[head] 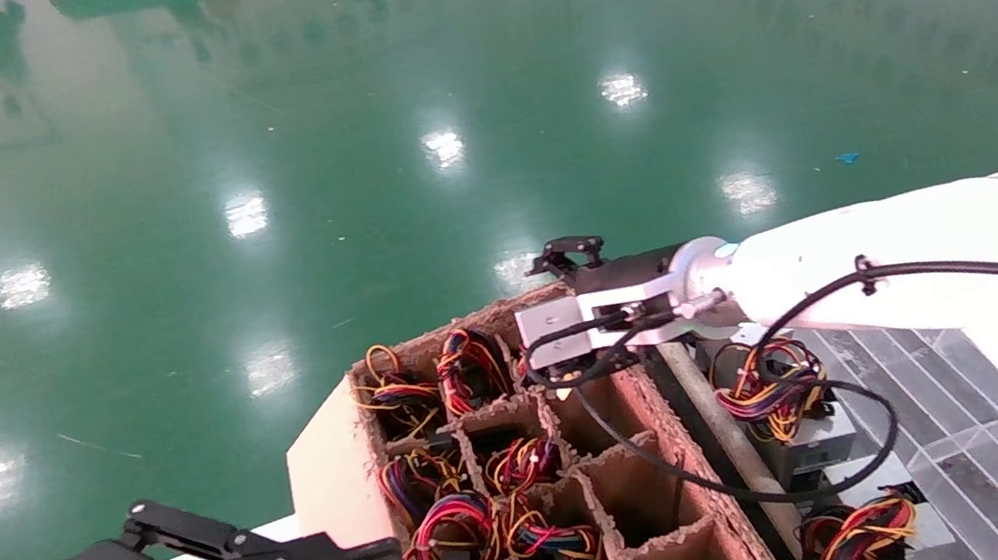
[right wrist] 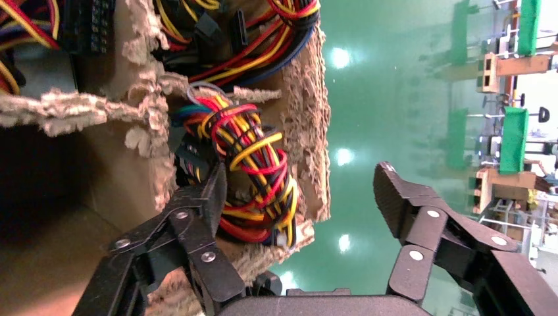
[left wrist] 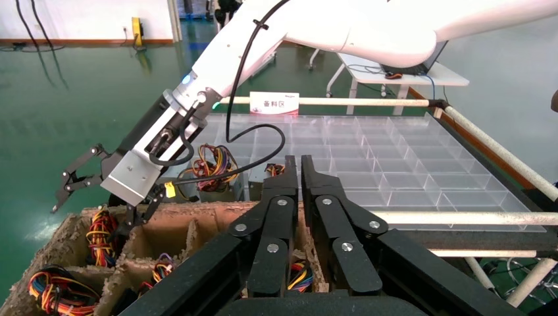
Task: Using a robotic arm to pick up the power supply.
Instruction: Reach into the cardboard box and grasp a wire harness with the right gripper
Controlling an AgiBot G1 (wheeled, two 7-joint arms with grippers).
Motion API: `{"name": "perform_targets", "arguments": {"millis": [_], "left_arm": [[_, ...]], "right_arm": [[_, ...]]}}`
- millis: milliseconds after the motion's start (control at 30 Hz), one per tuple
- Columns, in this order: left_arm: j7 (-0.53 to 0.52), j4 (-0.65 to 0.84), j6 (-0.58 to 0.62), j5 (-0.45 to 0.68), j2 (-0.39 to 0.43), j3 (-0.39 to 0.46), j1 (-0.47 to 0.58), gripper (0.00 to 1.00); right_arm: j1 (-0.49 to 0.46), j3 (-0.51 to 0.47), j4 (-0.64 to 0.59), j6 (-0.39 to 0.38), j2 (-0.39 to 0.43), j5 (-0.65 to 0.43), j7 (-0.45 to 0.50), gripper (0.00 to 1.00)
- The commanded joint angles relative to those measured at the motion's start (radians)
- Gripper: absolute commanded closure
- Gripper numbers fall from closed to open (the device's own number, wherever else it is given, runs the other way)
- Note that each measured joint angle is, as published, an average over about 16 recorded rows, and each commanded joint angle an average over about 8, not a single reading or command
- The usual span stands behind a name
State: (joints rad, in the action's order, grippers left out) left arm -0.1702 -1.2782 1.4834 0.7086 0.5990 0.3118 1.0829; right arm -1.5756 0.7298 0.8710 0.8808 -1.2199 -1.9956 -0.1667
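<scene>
I expect the hidden power supply to come up and hang below the looped wire bundle (right wrist: 256,161) when I lift, because the bundle runs down into the cell (right wrist: 192,161).
The white robotic arm (head: 910,252) reaches from the right to the far corner of the brown cardboard divider box (head: 703,530). My right gripper (right wrist: 303,174) is open and straddles the box's frayed far wall, one finger inside a cell and the other out over the green floor. Between the fingers sits a looped bundle of red, yellow and black wires (right wrist: 253,171) belonging to a power supply; its metal body is hidden in the cell. The fingers touch nothing firmly. From the left wrist view the right gripper (left wrist: 99,207) shows the same stance. My left gripper (head: 383,555) is shut and empty beside the box's near left side.
Several more wire bundles (head: 460,530) fill other cells, and some cells are bare. Silver-grey power supplies with wires (head: 815,440) lie right of the box in a clear gridded tray (left wrist: 395,158). A loose black cable (head: 652,467) droops over the box. Glossy green floor (head: 335,145) lies beyond.
</scene>
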Motion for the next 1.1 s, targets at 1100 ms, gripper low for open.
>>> {"name": "perform_targets", "arguments": {"millis": [1100], "left_arm": [[0.001, 0.000, -0.001, -0.001, -0.001, 0.001, 0.000, 0.00]], "right_arm": [[-0.028, -0.006, 0.111, 0.099, 0.041, -0.021, 0.156, 1.00]]}}
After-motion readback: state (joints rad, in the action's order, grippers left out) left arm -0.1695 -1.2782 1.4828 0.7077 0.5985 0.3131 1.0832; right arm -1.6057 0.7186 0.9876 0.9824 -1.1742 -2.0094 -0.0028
